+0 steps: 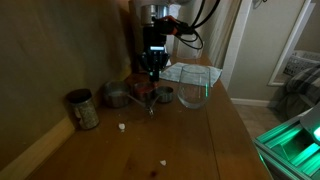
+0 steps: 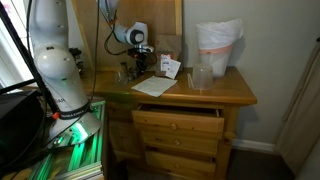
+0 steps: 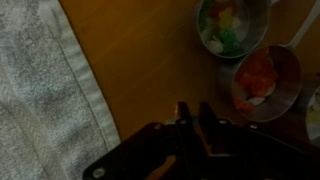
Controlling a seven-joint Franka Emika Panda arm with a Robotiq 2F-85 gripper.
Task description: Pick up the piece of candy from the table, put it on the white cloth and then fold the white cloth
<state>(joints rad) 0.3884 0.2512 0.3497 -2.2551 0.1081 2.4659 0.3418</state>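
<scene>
Next, I open my gripper, straddle the candy and close before I lift, as the piece of candy shows at one finger's edge with my gripper almost shut.
The white cloth [image 2: 155,86] lies flat on the brown wooden table [image 2: 215,95]. It fills the left of the wrist view [image 3: 40,95]. My gripper [image 1: 152,92] hangs just above the table beside the cloth [image 2: 138,68]. In the wrist view its two fingers [image 3: 194,104] stand close together over the wood, and a small reddish piece shows at their tips. Two small pale candy pieces [image 1: 122,127] [image 1: 163,161] lie loose on the table, nearer the camera and away from the gripper.
Small metal cups with coloured candy [image 3: 230,25] [image 3: 265,80] stand close by the gripper. A clear glass, a tin can [image 1: 82,108] and a tall pale bag [image 2: 218,45] are on the table. A drawer [image 2: 178,120] stands open below.
</scene>
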